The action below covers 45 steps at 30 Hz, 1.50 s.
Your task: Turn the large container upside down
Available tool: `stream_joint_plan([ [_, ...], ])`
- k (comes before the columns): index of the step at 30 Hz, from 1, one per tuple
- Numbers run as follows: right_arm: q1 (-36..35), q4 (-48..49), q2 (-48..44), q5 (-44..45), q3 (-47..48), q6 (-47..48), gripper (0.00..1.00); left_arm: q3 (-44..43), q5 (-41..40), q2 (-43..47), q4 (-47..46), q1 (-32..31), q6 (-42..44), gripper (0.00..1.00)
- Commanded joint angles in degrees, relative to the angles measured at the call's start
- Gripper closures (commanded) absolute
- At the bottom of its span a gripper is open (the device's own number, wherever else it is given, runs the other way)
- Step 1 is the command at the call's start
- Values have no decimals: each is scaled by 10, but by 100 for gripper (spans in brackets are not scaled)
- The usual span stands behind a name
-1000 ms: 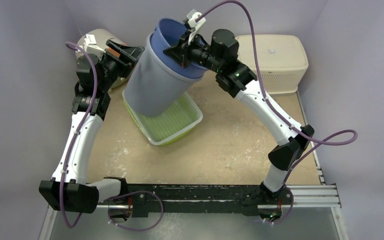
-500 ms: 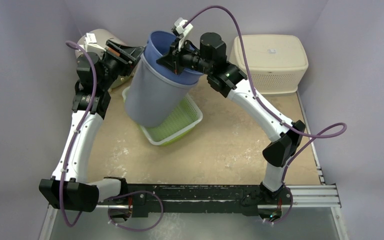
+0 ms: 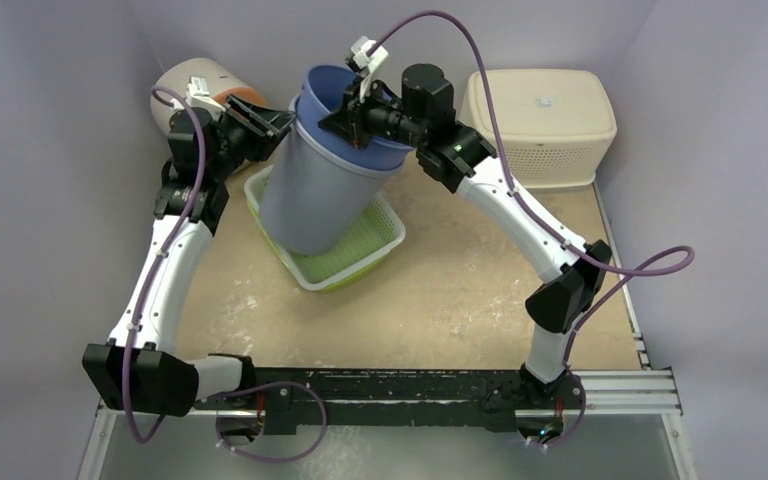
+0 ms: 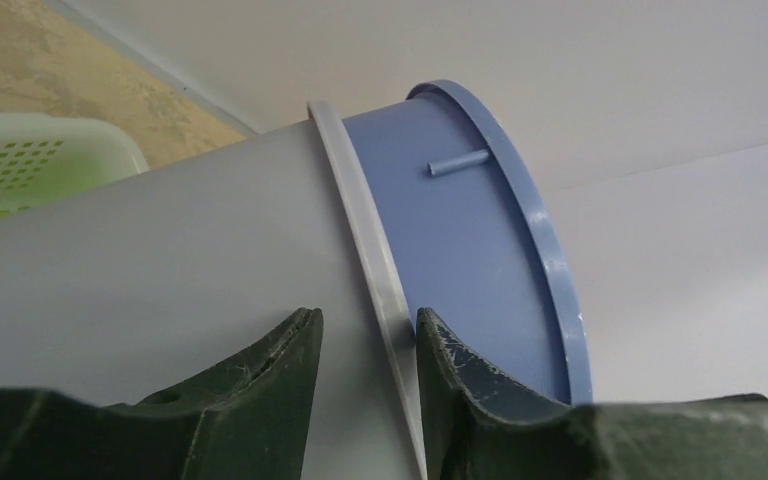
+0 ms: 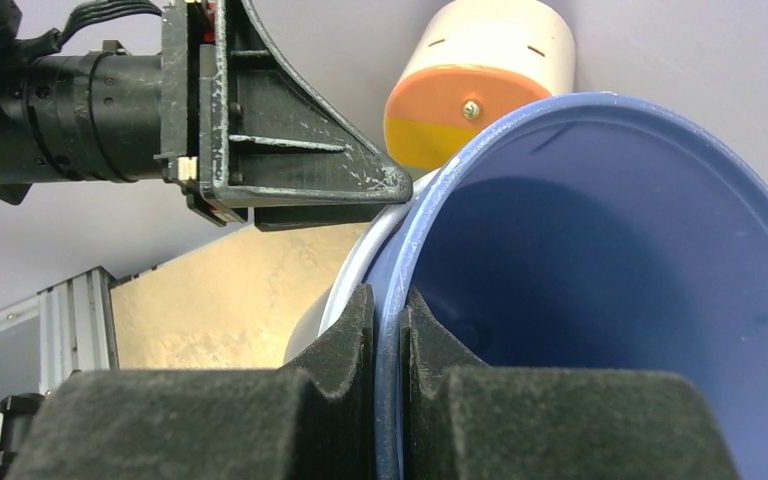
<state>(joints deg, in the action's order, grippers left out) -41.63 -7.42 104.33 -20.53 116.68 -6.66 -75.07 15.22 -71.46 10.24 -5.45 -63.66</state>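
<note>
My left gripper is open, and the container is tilting with its grey rim [image 4: 388, 300] loose in the gripper. Next, I lower the container into the green basket [image 3: 352, 255] and clamp the container's rim.
The large container [image 3: 320, 190] is a grey bin with a blue inner liner. It hangs tilted above the green basket, mouth up and toward the back. My right gripper [image 3: 355, 120] is shut on the blue rim, one finger inside and one outside, as the right wrist view shows [image 5: 388, 295]. My left gripper [image 3: 275, 122] is open against the container's left outer wall. In the left wrist view its fingers [image 4: 365, 318] straddle the grey rim band of the container [image 4: 210, 230], with a gap between them. The blue inside [image 5: 600, 260] looks empty.
A green perforated basket [image 3: 360, 250] lies on the table under the container. A beige lidded box [image 3: 545, 110] stands at the back right. A white cylinder with an orange end [image 3: 200, 80] lies at the back left, behind the left gripper.
The right gripper has carried the container to the left and brought it more upright. The left gripper has moved in toward the container's rim.
</note>
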Motion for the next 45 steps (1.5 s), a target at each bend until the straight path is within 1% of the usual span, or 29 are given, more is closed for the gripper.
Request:
stream_joint_plan([
  [1, -3, 125, -36, -33, 57, 18, 100, 4, 22, -17, -10, -8, 17, 65],
  [3, -4, 117, -34, -43, 61, 20, 100, 6, 24, -25, -19, -12, 16, 76],
  [4, -4, 112, -32, -49, 65, 23, 100, 7, 24, -29, -23, -14, 16, 80],
  [7, -4, 96, -24, -72, 80, 28, 100, 6, 26, -39, -32, -19, 17, 99],
  [8, -4, 84, -19, -80, 90, 32, 100, 6, 27, -42, -35, -20, 18, 100],
  [12, -4, 48, 1, -109, 123, 49, 100, 7, 36, -47, -38, -24, 30, 100],
  [15, -5, 29, 14, -118, 146, 60, 100, 16, 39, -44, -18, -26, 51, 100],
  [20, -5, 31, 24, -140, 144, 55, 100, 44, 47, -32, -2, -28, 60, 100],
  [22, -5, 33, 26, -144, 138, 51, 100, 41, 36, -31, 29, -28, 76, 100],
  [25, -5, 37, 24, -127, 136, 56, 100, 38, 0, -30, 115, -29, 133, 100],
  [27, -5, 33, 24, -113, 151, 66, 100, 74, -29, -23, 146, -29, 162, 100],
  [29, -4, 21, 35, -109, 180, 77, 100, 120, -39, -8, 143, -28, 162, 100],
  [31, -4, 14, 39, -109, 198, 81, 100, 159, -32, 18, 97, -28, 128, 100],
  [33, -4, 19, 37, -114, 186, 78, 100, 173, -22, 40, 49, -27, 87, 100],
  [34, -4, 22, 36, -117, 176, 75, 100, 164, -17, 42, 38, -28, 74, 95],
  [35, -4, 23, 34, -120, 166, 72, 100, 147, -10, 37, 37, -27, 65, 78],
  [37, -5, 28, 33, -131, 150, 64, 100, 113, 7, 23, 36, -28, 51, 57],
  [38, -5, 30, 31, -136, 144, 61, 100, 99, 16, 17, 33, -27, 42, 50],
  [40, -6, 34, 26, -144, 127, 56, 100, 82, 29, 11, 19, -27, 23, 44],
  [45, -14, 40, 6, -149, 74, 53, 100, 78, 37, 17, -11, -27, -27, 38],
])
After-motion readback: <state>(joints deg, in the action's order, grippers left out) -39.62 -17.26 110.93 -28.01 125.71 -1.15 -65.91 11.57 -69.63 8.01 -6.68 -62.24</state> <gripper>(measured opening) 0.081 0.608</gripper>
